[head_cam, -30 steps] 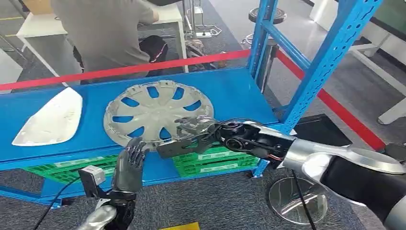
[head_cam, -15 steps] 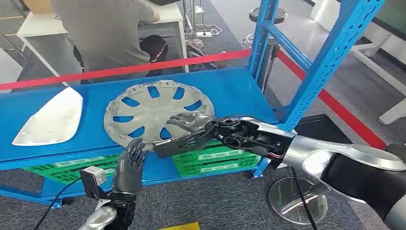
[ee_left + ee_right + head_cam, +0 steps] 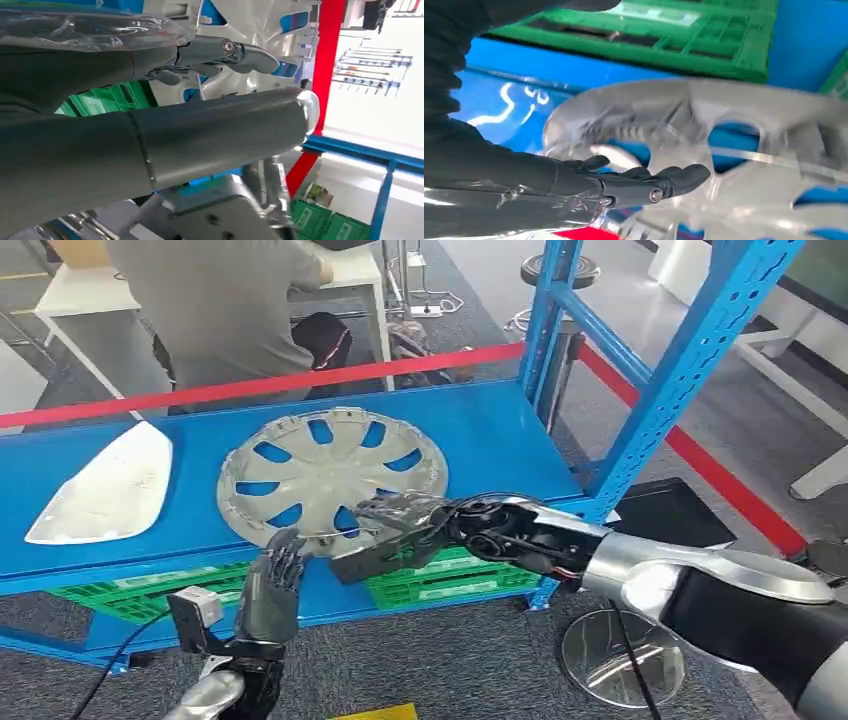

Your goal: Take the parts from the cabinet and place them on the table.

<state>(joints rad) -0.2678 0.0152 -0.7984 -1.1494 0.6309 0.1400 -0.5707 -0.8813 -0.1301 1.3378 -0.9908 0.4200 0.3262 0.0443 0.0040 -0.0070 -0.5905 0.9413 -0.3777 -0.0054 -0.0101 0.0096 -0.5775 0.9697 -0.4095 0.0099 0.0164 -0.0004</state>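
The silver hubcap (image 3: 330, 476) has a thin wire (image 3: 769, 157) running around inside its rim, so the hubcap will bring that wire along when the robot lifts it.
A silver hubcap (image 3: 330, 475) lies flat on the blue rack shelf (image 3: 490, 440), and a white curved part (image 3: 105, 485) lies to its left. My right hand (image 3: 395, 525) is at the hubcap's near rim, fingers stretched over the rim and thumb lower, by the shelf's front edge. In the right wrist view its fingers (image 3: 639, 182) lie flat and spread above the hubcap (image 3: 744, 125), closed on nothing. My left hand (image 3: 270, 585) stands upright in front of the shelf edge, fingers apart, fingertips near the hubcap's near-left rim. The left wrist view has its fingers (image 3: 235, 50) just short of the hubcap (image 3: 250, 20).
Green crates (image 3: 440, 575) sit on the level below the shelf. Blue uprights (image 3: 680, 370) rise at the right. Red tape (image 3: 300, 383) runs behind the shelf, with a person (image 3: 215, 310) seated beyond it. A round metal base (image 3: 620, 660) stands on the floor under my right arm.
My right hand has slid a little lower and nearer along the hubcap's near rim. The left hand has barely moved.
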